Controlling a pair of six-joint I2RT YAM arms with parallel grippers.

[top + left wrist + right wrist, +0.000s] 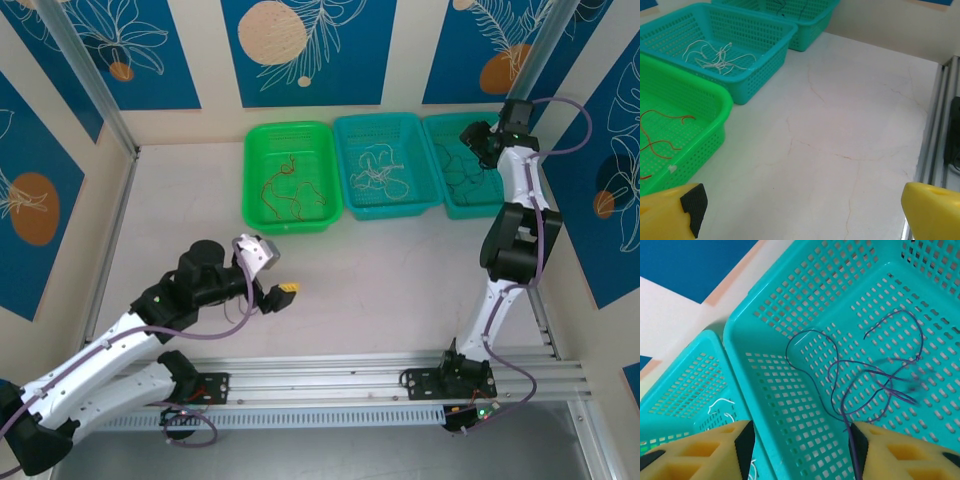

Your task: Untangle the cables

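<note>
Next, my left gripper picks up the purple cable (235,312) that lies by its wrist and passes the cable over, because the cable is far from my right gripper's teal basket.
The cables lie sorted in three baskets at the back, except for one still on the table. Reddish-brown cables (285,190) (662,132) are in the green basket (292,225). Pale cables (380,170) (715,55) are in the middle teal basket (390,208). Dark purple cables (462,165) (875,375) are in the right teal basket (775,390). My right gripper (478,140) (802,445) hovers over that basket's left wall, jaws apart. One purple strand trails down along its right finger (900,455). My left gripper (283,293) (805,210) stands open over bare table, nothing between its fingers.
The white tabletop (850,125) stretches between the baskets and the aluminium rail (380,375) at the near edge. Walls with blue panels close the back and sides. A rail (935,140) runs along the table's right side.
</note>
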